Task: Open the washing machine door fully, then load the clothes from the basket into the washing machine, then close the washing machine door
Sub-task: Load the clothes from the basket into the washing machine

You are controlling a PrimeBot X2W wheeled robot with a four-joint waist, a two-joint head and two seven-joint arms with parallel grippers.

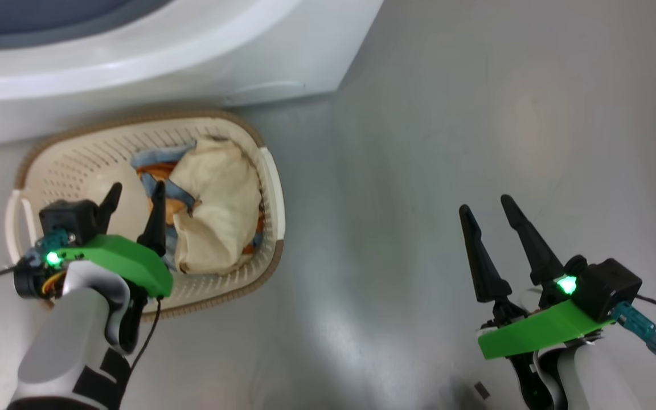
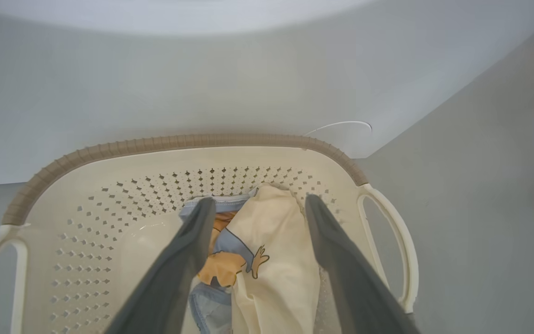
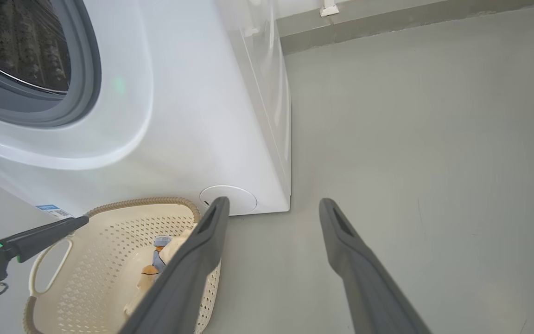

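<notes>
My gripper is about to lift the bundle of clothes [image 1: 214, 204]. The orange print continues onto the cream cloth, so I expect the bundle to come up all together and leave the basket empty.
The cream basket [image 1: 72, 165] [image 2: 123, 157] [image 3: 109, 241] stands on the floor against the foot of the white washing machine [image 1: 163, 51] [image 3: 179, 116]. In it lie the clothes: a cream cloth [image 1: 220, 199] [image 2: 276, 260] over a light blue printed garment [image 1: 157, 165] [image 2: 225, 260]. My left gripper [image 1: 137, 193] [image 2: 255, 204] hovers open above the basket, its fingers astride the bundle and holding nothing. My right gripper [image 1: 484, 205] [image 3: 271, 206] hangs open over bare floor to the right. The drum opening [image 3: 16, 46] with its grey ring shows uncovered; the washing machine door is out of view.
Grey floor [image 1: 447, 114] stretches to the right of the machine and basket. A wall skirting [image 3: 387, 28] runs along the far side. Cables trail from both wrists near the picture edges. A round white cap [image 3: 237, 197] sits low on the machine's front.
</notes>
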